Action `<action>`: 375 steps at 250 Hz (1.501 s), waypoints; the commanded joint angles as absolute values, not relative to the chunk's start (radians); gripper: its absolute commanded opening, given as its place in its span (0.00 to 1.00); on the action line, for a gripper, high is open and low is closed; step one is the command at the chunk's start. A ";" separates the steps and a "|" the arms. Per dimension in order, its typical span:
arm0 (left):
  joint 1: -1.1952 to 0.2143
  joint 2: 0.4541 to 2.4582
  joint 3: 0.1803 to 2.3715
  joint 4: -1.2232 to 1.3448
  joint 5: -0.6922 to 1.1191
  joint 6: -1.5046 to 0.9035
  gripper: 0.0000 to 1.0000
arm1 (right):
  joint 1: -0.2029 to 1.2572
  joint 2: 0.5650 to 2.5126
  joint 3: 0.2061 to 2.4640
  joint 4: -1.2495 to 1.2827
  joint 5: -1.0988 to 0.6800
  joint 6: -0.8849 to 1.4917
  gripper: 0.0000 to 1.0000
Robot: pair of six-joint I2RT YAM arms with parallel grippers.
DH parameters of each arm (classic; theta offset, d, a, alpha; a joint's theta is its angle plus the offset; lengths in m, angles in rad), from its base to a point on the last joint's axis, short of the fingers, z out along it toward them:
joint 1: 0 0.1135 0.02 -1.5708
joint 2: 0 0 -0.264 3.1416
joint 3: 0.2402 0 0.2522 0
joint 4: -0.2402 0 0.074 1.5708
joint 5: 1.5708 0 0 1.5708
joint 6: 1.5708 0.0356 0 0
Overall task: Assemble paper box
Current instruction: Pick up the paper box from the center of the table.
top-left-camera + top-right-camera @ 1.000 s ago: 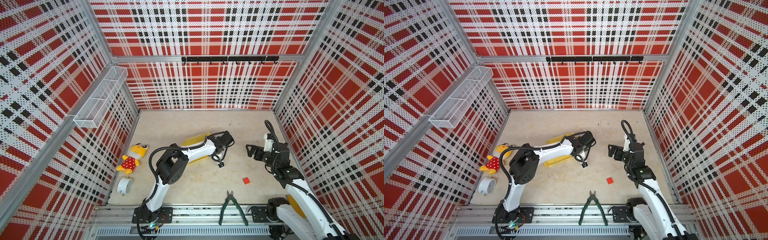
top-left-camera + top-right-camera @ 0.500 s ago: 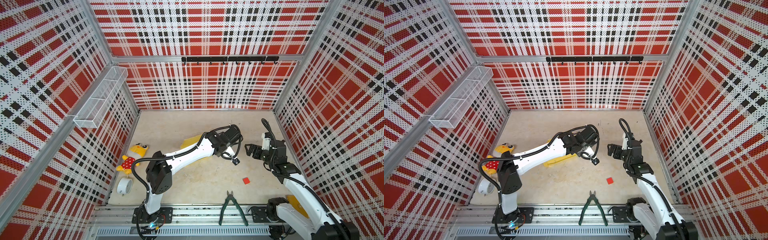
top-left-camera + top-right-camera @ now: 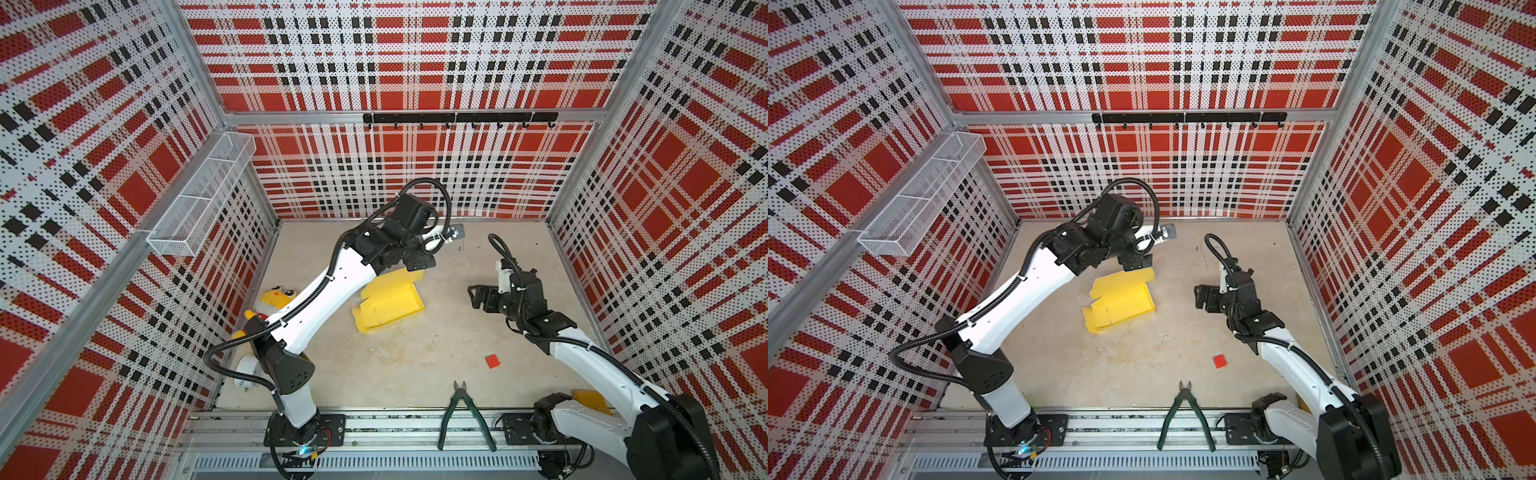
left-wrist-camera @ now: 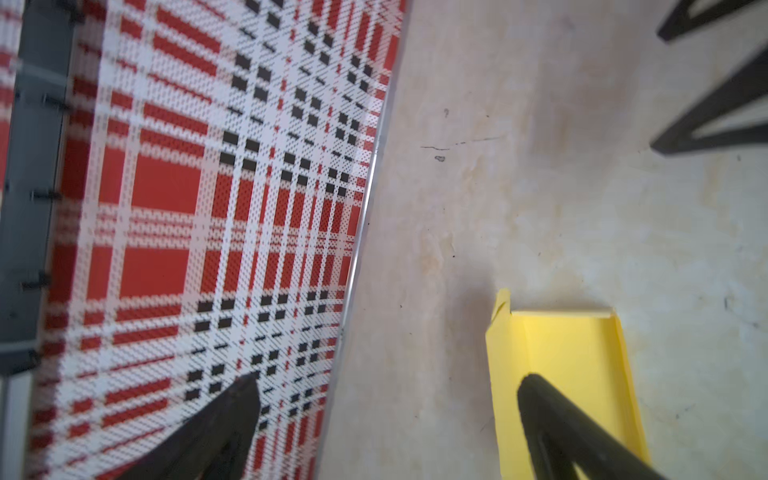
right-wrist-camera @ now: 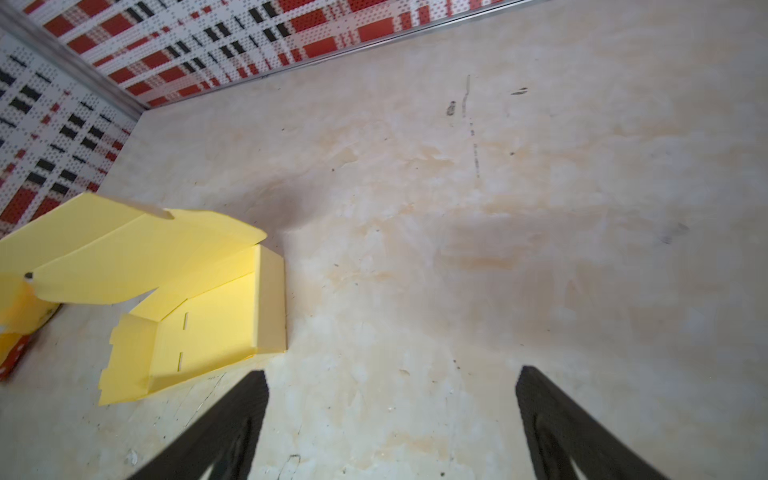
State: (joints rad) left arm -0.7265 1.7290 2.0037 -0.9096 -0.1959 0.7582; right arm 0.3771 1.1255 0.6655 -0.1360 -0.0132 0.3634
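My left gripper hangs over the paper box's raised flap (image 3: pixel 390 283), so it should back off before my right gripper takes the box's standing end (image 3: pixel 419 296) that faces it.
The paper box (image 3: pixel 390 305) (image 3: pixel 1121 305) lies partly folded on the floor left of centre. It is pale yellow card, with one wall standing on its right side and a flap raised at its far side. My left gripper (image 3: pixel 417 262) (image 3: pixel 1133 262) hangs high up beyond the box's far edge, open and holding nothing. In the left wrist view (image 4: pixel 386 386), one fingertip (image 4: pixel 540 399) sits over the box (image 4: pixel 577 353). My right gripper (image 3: pixel 478 295) (image 3: pixel 1202 297) is open and empty to the box's right, above bare floor. The right wrist view (image 5: pixel 390 382) shows the box (image 5: pixel 208 324) off to one side.
A plush toy (image 3: pixel 274 299) and a white alarm clock (image 3: pixel 245 370) lie by the left wall. A red square (image 3: pixel 493 360) and green pliers (image 3: pixel 461 411) lie near the front. A yellow-orange tag (image 3: pixel 590 401) lies under the right arm. A wire basket (image 3: pixel 199 199) hangs on the left wall.
My left arm has lifted off the box and swung back towards the rear wall while its gripper opened. The box now lies uncovered. My right gripper has shifted slightly towards the box.
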 commanded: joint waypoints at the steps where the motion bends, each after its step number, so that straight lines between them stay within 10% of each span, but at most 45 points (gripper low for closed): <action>1: -0.613 1.648 2.009 -0.867 -0.069 0.417 1.00 | 0.435 1.181 0.721 -0.062 0.050 0.331 0.95; 102: -0.092 1.413 1.526 -0.639 0.336 -0.103 1.00 | 0.613 1.375 0.804 0.022 0.130 0.330 0.89; 375: 0.187 1.273 1.081 -0.361 0.401 -0.266 1.00 | 0.733 1.868 1.072 0.071 0.140 0.340 0.52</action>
State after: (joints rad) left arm 0.1780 1.2976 1.0935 -0.4065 0.3855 -0.2417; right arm 0.7296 1.8416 1.0428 0.0433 0.1287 0.3302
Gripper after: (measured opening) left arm 0.996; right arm 0.527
